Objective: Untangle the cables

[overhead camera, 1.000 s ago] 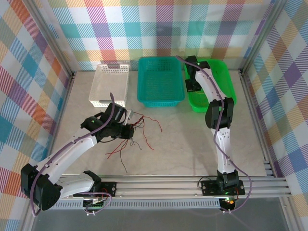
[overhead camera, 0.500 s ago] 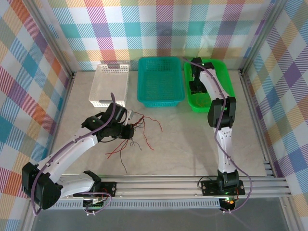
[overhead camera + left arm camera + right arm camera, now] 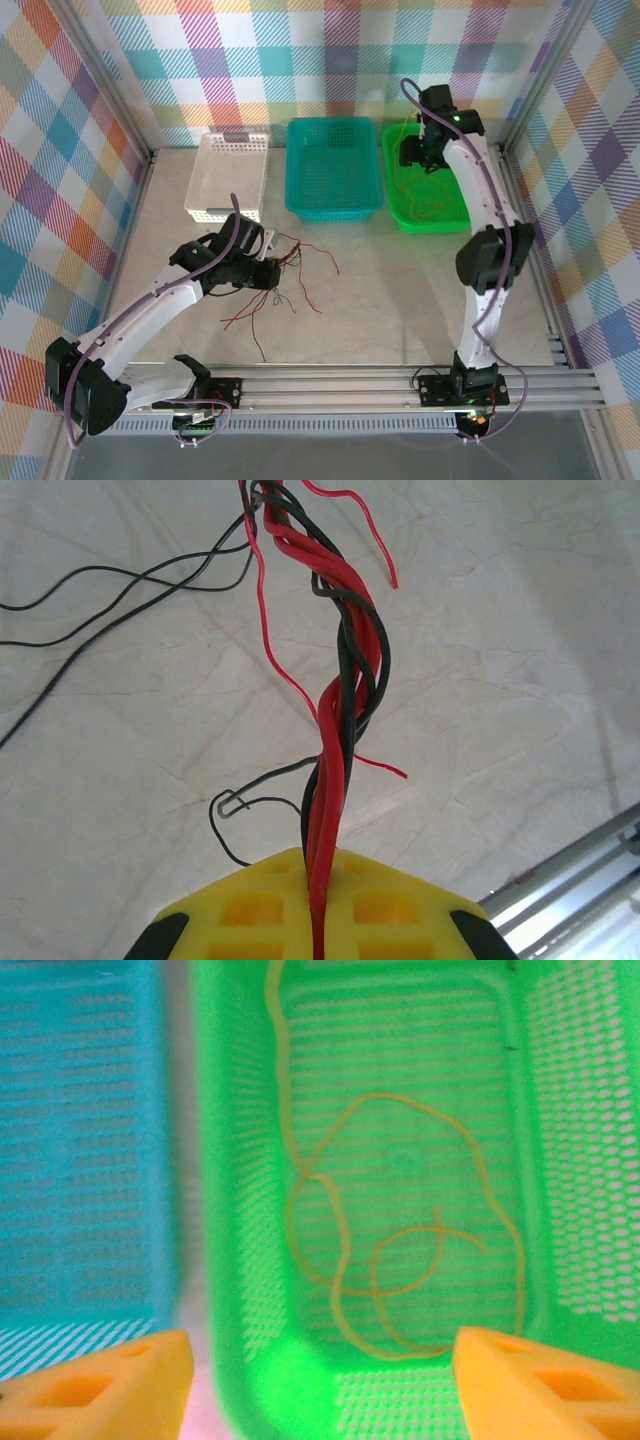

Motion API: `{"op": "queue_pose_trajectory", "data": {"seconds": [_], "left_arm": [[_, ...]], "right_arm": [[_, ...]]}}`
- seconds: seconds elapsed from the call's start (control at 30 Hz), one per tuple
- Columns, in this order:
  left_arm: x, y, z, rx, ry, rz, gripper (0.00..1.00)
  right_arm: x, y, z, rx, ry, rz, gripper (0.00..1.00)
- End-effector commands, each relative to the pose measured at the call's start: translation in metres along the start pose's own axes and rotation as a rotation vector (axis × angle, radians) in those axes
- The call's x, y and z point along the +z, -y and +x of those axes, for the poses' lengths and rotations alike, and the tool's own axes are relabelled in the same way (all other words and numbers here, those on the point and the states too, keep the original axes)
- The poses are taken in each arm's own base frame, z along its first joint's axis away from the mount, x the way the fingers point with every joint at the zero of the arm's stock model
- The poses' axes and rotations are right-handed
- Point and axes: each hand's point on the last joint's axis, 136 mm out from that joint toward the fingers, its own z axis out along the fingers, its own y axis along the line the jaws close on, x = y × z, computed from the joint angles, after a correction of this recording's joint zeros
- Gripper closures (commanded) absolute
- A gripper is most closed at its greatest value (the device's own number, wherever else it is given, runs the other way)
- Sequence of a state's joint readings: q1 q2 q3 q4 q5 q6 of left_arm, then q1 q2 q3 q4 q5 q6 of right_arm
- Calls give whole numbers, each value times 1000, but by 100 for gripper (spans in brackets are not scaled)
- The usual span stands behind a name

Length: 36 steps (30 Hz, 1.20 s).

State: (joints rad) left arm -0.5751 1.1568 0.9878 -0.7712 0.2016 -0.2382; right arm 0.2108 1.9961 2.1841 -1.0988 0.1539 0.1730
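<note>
The robot's left gripper is shut on the red and black bundle (image 3: 328, 820), so its open right gripper should keep going to the bundle's free stretch (image 3: 293, 254) and close there.
A twisted bundle of red and black cables (image 3: 345, 680) runs out from between the yellow fingers (image 3: 250, 910) of my left gripper (image 3: 318, 905), which is shut on it. In the top view the tangle (image 3: 285, 270) lies on the table beside that gripper (image 3: 268, 270), with loose ends fanning right and toward the front. Yellow-orange cables (image 3: 400, 1260) lie looped on the floor of the green basket (image 3: 230, 1290). My right gripper (image 3: 320, 1380) hangs open above that basket, nothing between its fingers; in the top view it (image 3: 425, 150) is over the basket's far end.
A teal basket (image 3: 333, 170) stands between the green basket (image 3: 455, 215) and a white basket (image 3: 228, 178) along the back. Aluminium rails frame the table's sides and front. Bare tabletop stretches between the tangle and the right arm.
The right arm has lifted and swung right and back, away from low inside the green basket; the yellow cables now lie uncovered there. The left gripper and its bundle have stayed put.
</note>
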Motion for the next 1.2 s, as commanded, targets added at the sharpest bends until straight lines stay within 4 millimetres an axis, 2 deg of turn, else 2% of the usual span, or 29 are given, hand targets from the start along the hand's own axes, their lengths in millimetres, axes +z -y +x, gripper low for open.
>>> {"op": "queue_pose_trajectory", "data": {"seconds": [0.0,0.07,0.13,0.2,0.33,0.47,0.53,0.67,0.77,1.0,1.17], "left_arm": [[-10,22,-4,15,6,101,100],[-15,29,-7,1,19,134,100],[-20,37,-11,-19,37,169,100],[-21,42,-12,-45,41,190,100],[-18,43,-12,-128,42,189,100],[-5,56,-13,-223,60,277,100],[2,62,-14,-242,67,300,100],[13,75,-11,-250,46,345,100],[15,79,-9,-243,44,341,100],[9,86,-7,-257,62,377,100],[7,86,-4,-271,64,386,100]], "right_arm": [[-38,-78,25,-1,12,-418,27],[-56,-116,55,-16,-9,-639,25],[-70,-143,87,3,-52,-822,25],[-81,-160,113,15,-66,-956,24],[-94,-191,181,-68,-100,-1103,26],[-103,-212,223,-153,-76,-1178,30],[-101,-217,236,-178,-45,-1186,31],[-101,-227,249,-207,17,-1207,32],[-90,-234,256,-220,28,-1157,36],[-68,-244,259,-219,40,-1103,41],[-60,-248,258,-235,68,-1061,43]]}}
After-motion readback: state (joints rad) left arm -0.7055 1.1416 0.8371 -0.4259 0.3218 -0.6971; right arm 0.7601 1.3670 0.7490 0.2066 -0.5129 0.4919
